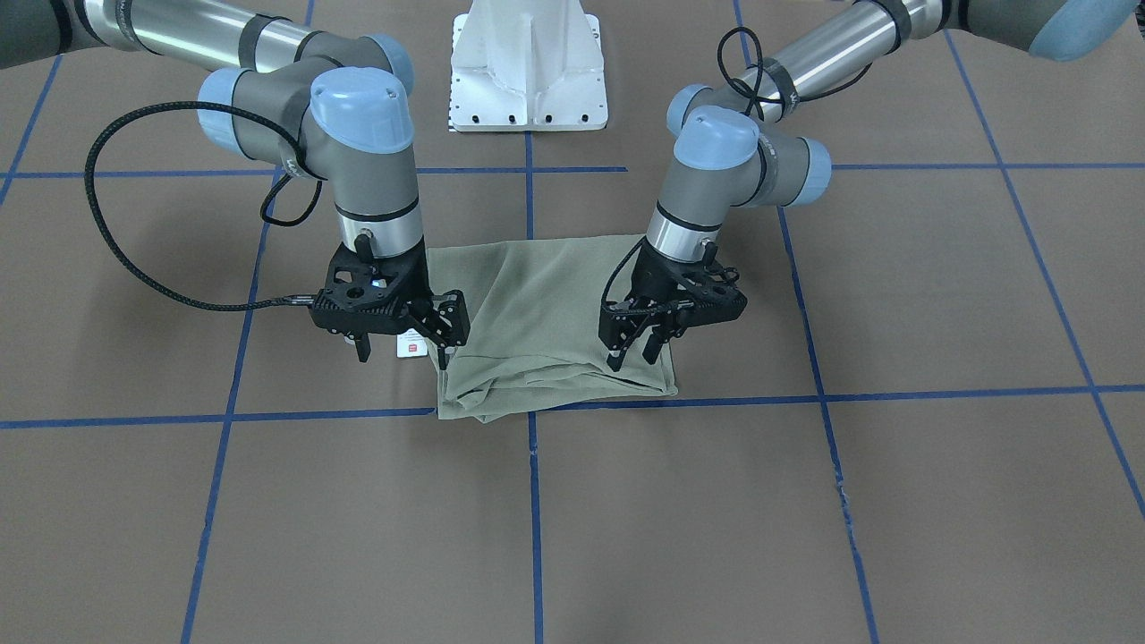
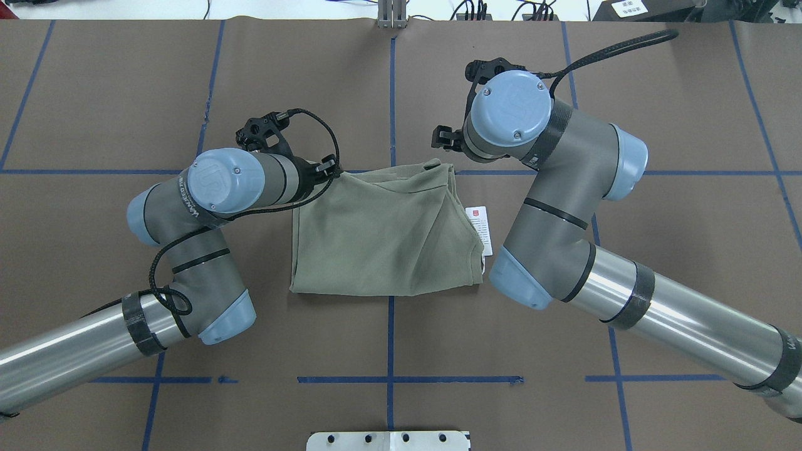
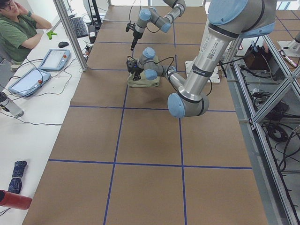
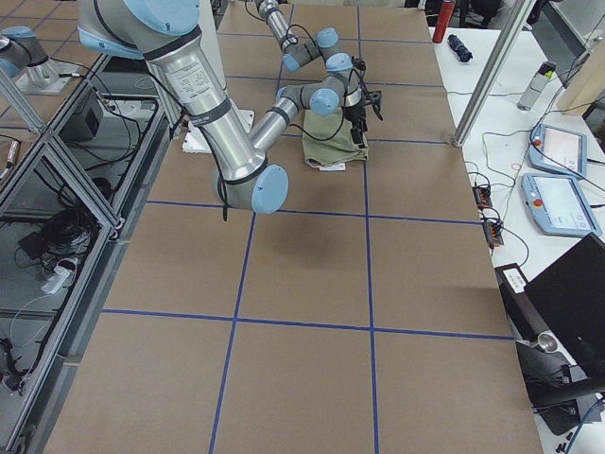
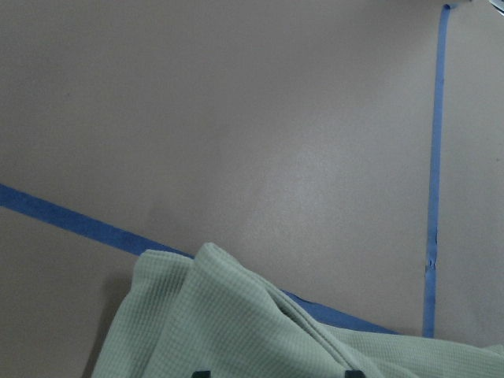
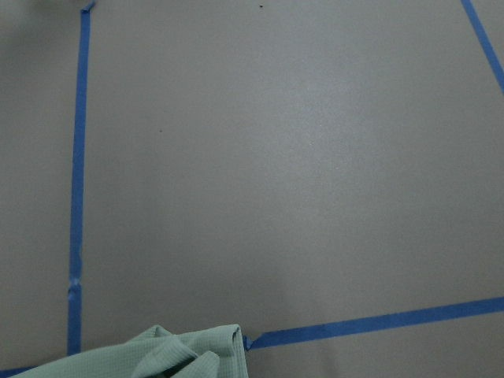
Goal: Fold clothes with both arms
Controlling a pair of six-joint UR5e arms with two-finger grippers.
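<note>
My gripper will pull the shirt's corner, and the whole folded shirt (image 1: 545,311) should slide along in one piece, because its layers lie stacked along the creased front edge (image 1: 542,386).
The olive-green shirt (image 1: 546,313) lies folded into a rough rectangle at the table's centre, also seen from above (image 2: 382,232). Its white hang tag (image 1: 413,344) with a red mark rests on the table beside one short edge. My left gripper (image 1: 633,355) hovers open over the shirt's far corner from the robot, with nothing between its fingers. At the opposite far corner my right gripper (image 1: 403,354) stands wide open, one finger at the shirt's edge. The left wrist view shows shirt fabric (image 5: 236,331) just below the fingertips. In the right wrist view only a shirt corner (image 6: 173,354) shows.
Blue tape lines (image 1: 532,501) grid the brown table. The white pedestal base (image 1: 528,72) stands on the robot's side. Both arms' elbows (image 2: 207,188) (image 2: 551,188) flank the shirt. A seated person (image 3: 18,28) and tablets (image 3: 54,58) are at a side desk.
</note>
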